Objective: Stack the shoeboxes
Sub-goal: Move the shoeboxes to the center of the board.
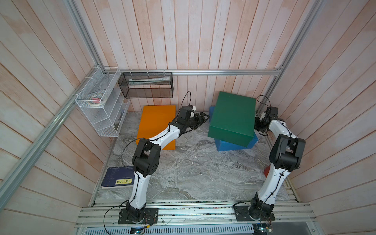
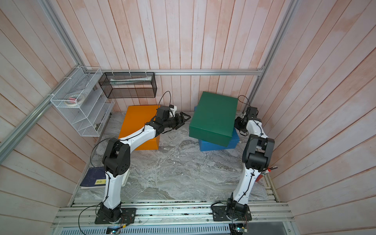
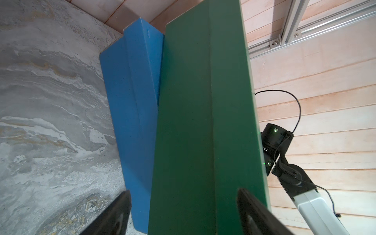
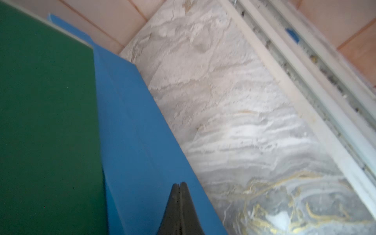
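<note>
The dark green shoebox sits crooked over the blue shoebox's corner, so I should use my right gripper to push in on the blue side, facing my left gripper, to line the two shoeboxes up.
The dark green shoebox lies skewed on top of the blue shoebox at the back right, in both top views; blue corners stick out beneath it. The orange shoebox lies flat at the back left, partly under my left arm. My left gripper is open just off the green box's left side, holding nothing; its wrist view faces the green side and the blue side. My right gripper is shut and empty beside the stack's right side.
A black mesh basket and a white wire rack hang on the back left walls. A dark blue book lies at the front left. A red object sits by the right arm. Aluminium rails edge the marble tabletop.
</note>
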You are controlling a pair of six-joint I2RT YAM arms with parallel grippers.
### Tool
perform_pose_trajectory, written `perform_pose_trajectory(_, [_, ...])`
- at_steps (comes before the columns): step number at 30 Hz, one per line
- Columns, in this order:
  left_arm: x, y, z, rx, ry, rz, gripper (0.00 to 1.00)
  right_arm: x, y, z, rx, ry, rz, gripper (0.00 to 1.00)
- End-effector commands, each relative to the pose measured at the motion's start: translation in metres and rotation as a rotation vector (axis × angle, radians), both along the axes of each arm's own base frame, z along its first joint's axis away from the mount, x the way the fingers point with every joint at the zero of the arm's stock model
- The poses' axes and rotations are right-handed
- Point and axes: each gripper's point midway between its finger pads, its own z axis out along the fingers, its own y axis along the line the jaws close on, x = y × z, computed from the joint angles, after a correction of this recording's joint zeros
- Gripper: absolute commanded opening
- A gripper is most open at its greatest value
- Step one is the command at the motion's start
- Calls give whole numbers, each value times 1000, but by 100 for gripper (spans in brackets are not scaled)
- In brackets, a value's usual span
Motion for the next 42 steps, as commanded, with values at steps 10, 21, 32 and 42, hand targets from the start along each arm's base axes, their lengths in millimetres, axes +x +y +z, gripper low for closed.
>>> perform_pose_trajectory(10, [-33, 20, -6, -11, 39, 19, 85, -48, 68, -3, 162, -24, 99, 0])
perform_pose_trajectory(21, [-27, 29, 3, 39, -3, 64, 85, -18, 48, 12, 142, -65, 59, 0])
perform_pose_trajectory(32, [34, 3, -18, 71, -31, 77, 85, 32, 24, 8, 129, -95, 19, 0])
perform_pose_trajectory(42, [26, 8, -32, 61, 15, 92, 85, 51, 79, 1, 182, -108, 174, 0])
